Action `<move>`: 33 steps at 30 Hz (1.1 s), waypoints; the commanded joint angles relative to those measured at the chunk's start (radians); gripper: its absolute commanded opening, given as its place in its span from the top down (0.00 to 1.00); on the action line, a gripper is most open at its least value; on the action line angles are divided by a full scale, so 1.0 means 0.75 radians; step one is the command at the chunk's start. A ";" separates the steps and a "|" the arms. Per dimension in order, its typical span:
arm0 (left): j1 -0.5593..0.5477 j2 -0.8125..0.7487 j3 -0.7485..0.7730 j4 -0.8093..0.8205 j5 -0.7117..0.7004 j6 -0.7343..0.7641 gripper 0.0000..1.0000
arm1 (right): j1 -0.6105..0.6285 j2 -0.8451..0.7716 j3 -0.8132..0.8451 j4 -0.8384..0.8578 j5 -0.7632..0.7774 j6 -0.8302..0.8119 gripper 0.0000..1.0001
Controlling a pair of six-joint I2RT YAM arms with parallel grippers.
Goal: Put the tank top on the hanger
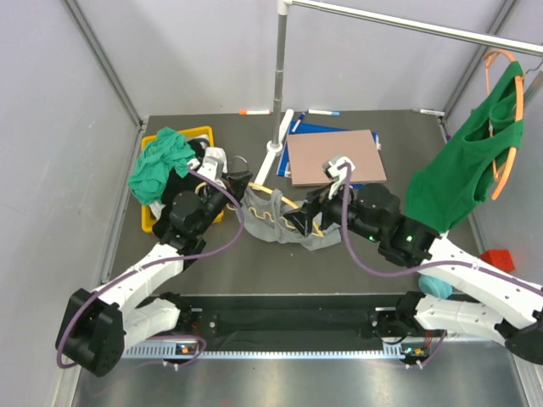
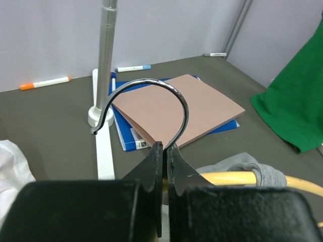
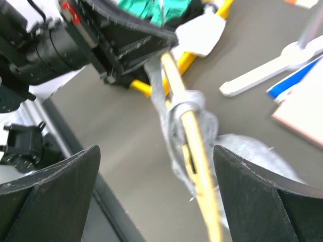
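Note:
My right gripper should grip the yellow bar (image 3: 202, 169) and my left gripper should open, since it holds the hook (image 2: 187, 112), far from the green top's rail.
The pale yellow hanger (image 1: 270, 206) lies low over the table between the two arms. My left gripper (image 1: 240, 185) is shut on the base of its thin metal hook (image 2: 169, 88), jaws pressed together (image 2: 164, 147). The light grey tank top (image 1: 318, 237) is bunched around the hanger's right arm (image 2: 227, 177) and spills onto the table. In the right wrist view a strap of grey fabric (image 3: 177, 108) wraps the yellow bar (image 3: 194, 151). My right gripper (image 3: 156, 148) stands wide open just above the bar and cloth, holding nothing; the top view shows it (image 1: 299, 222) at the hanger's right side.
A bright green top on an orange hanger (image 1: 458, 161) hangs from the rail at the right. The rail's white stand (image 1: 267, 157) sits behind the hanger. A brown board on a blue folder (image 1: 335, 157) lies beyond. A yellow bin with teal cloth (image 1: 161, 165) is at left.

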 commanded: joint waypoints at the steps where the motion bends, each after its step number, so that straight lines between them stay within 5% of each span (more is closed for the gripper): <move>1: 0.017 -0.014 0.071 0.071 0.170 -0.066 1.00 | 0.014 -0.054 -0.043 -0.047 0.121 -0.082 0.07; 10: 0.024 -0.029 0.116 0.052 0.393 -0.095 1.00 | 0.014 0.054 -0.106 -0.028 0.138 -0.123 0.10; 16: 0.024 -0.021 0.145 0.028 0.438 -0.095 1.00 | 0.016 0.083 -0.127 0.047 0.062 -0.110 0.23; 24: 0.024 -0.002 0.163 -0.005 0.440 -0.093 1.00 | 0.032 0.116 -0.149 0.090 0.021 -0.076 0.90; 28: 0.026 0.016 0.175 -0.029 0.418 -0.097 1.00 | 0.051 0.114 -0.186 0.158 0.048 -0.047 1.00; 31: 0.024 0.010 0.187 -0.062 0.393 -0.095 0.72 | 0.053 0.095 -0.208 0.193 0.109 -0.012 1.00; 32: 0.024 0.010 0.190 -0.072 0.385 -0.089 0.46 | 0.051 0.083 -0.211 0.189 0.134 0.002 1.00; 33: 0.026 0.002 0.194 -0.078 0.381 -0.089 0.36 | 0.053 0.073 -0.215 0.185 0.186 0.008 1.00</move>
